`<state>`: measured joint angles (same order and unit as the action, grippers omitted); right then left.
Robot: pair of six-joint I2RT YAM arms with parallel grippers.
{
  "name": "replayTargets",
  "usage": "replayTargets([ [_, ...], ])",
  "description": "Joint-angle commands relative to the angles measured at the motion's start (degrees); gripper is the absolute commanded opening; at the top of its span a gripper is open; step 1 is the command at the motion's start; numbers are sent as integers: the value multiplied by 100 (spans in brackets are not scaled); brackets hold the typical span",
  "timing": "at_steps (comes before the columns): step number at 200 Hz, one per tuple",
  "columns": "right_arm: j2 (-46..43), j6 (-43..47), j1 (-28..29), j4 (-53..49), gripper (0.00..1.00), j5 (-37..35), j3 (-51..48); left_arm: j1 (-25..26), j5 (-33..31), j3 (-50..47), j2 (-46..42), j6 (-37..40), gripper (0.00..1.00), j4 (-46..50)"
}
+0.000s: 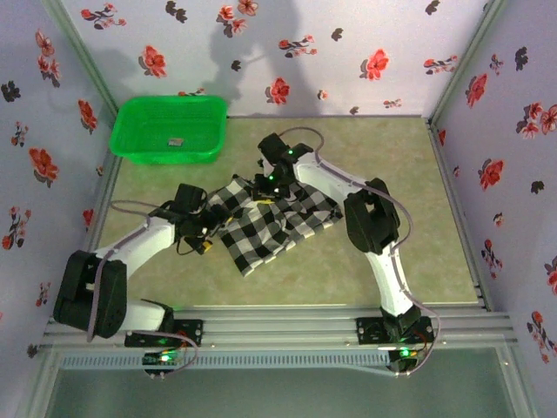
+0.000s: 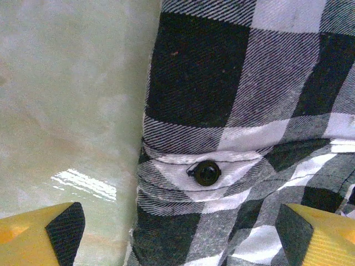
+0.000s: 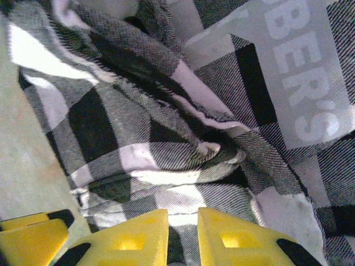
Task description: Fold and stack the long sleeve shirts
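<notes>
The checked shirt's near edge (image 1: 291,246) is slanted and its folds are bunched up, so next my left gripper grabs the shirt's cuff (image 2: 207,173) by the black button and swings the shirt straighter.
One long sleeve shirt (image 1: 274,225), black-and-white checked, lies crumpled in the middle of the table. My left gripper (image 1: 209,237) hovers at its left edge. In the left wrist view that gripper (image 2: 180,235) stands open, wide apart over a cuff with a black button (image 2: 207,173); the checked cloth (image 2: 222,83) lies flat beneath it. My right gripper (image 1: 261,187) is down on the shirt's far side. In the right wrist view its yellow jaws (image 3: 183,227) hover nearly closed and empty above a bunched fold of the shirt (image 3: 138,127), near a band with white lettering (image 3: 299,72).
A green plastic basket (image 1: 170,99) stands at the back left, close to the wall. Flowered walls close the table on three sides. Bare green tabletop (image 1: 418,235) lies right of the shirt and in front of it.
</notes>
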<state>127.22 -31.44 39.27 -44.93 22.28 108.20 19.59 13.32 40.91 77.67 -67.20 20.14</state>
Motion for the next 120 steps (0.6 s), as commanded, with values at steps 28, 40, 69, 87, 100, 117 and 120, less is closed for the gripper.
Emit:
replayTargets([
  [28, 284, -49, -68, 383, 21, -1033, -403, -2, -93, -109, 91, 28, 92, -207],
  [40, 240, -296, -111, 631, 20, -1126, -712, 67, -91, -154, 15, 73, 92, -414],
  [69, 128, -704, -139, 1215, 18, -1170, -1449, 202, -181, -200, 59, 176, 91, -258],
  [87, -19, -937, -147, 1537, 17, -1087, -1914, 238, -182, -266, 127, 158, 89, -420],
  [100, -159, -1121, -147, 1834, 16, -1043, -2311, 272, -190, -251, 231, 189, 88, -504],
  [117, -230, -1270, -156, 1993, 15, -972, -2596, 299, -198, -253, 393, 152, 87, -663],
  [120, -228, -1287, -156, 2012, 15, -950, -2631, 310, -206, -252, 424, 142, 87, -686],
])
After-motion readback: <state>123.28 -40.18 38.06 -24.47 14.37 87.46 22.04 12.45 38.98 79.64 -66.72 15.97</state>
